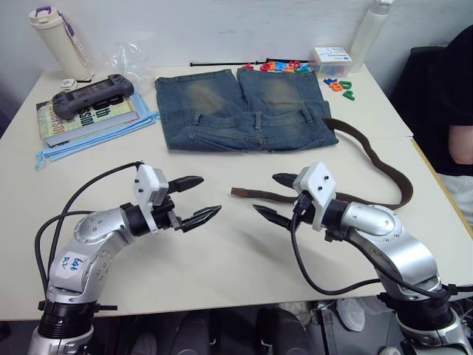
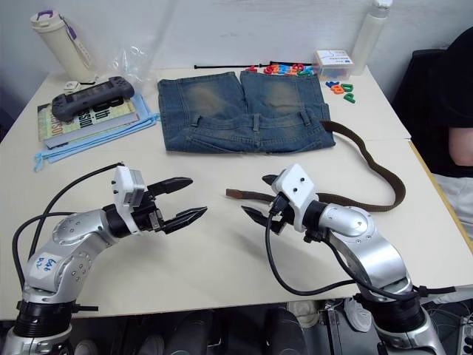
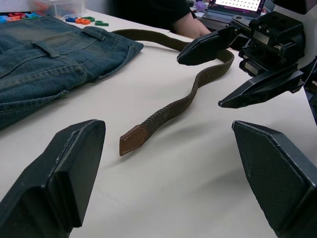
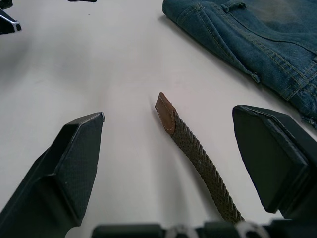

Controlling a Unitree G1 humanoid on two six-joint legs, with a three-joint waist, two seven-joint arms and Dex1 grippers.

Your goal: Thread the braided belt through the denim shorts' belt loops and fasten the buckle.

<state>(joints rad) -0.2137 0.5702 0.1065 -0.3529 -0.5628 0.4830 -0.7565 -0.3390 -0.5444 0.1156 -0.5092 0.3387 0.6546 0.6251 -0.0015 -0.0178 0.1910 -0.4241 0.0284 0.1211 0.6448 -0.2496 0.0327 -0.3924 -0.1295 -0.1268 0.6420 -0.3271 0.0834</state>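
Observation:
My gripper will shrink a slack curve [image 1: 406, 186], where the braided belt [image 1: 362, 138] bows out, to a small bend when I pull the belt's tip through the shorts' loops.
The denim shorts [image 1: 244, 111] lie flat at the back of the table, waistband toward me, with belt loops [image 1: 257, 120] along it. The braided belt [image 1: 384, 174] comes out at the shorts' right waist, curves round the right side and ends in a brown leather tip [image 1: 236, 192] at mid-table. The buckle is hidden. My right gripper [image 1: 267, 194] is open, with the belt's tip [image 4: 166, 111] lying on the table just ahead of its fingers. My left gripper [image 1: 203, 198] is open too and empty, a short way left of the tip [image 3: 132, 140], facing the right gripper.
A game controller [image 1: 92, 96] rests on a book above blue face masks [image 1: 89, 140] at the back left, beside a bottle [image 1: 59, 37]. A black cable tie [image 1: 218, 65], coloured letters [image 1: 284, 66], a box [image 1: 332, 58] and a white bottle [image 1: 369, 33] line the back. A person [image 1: 458, 111] sits at the right.

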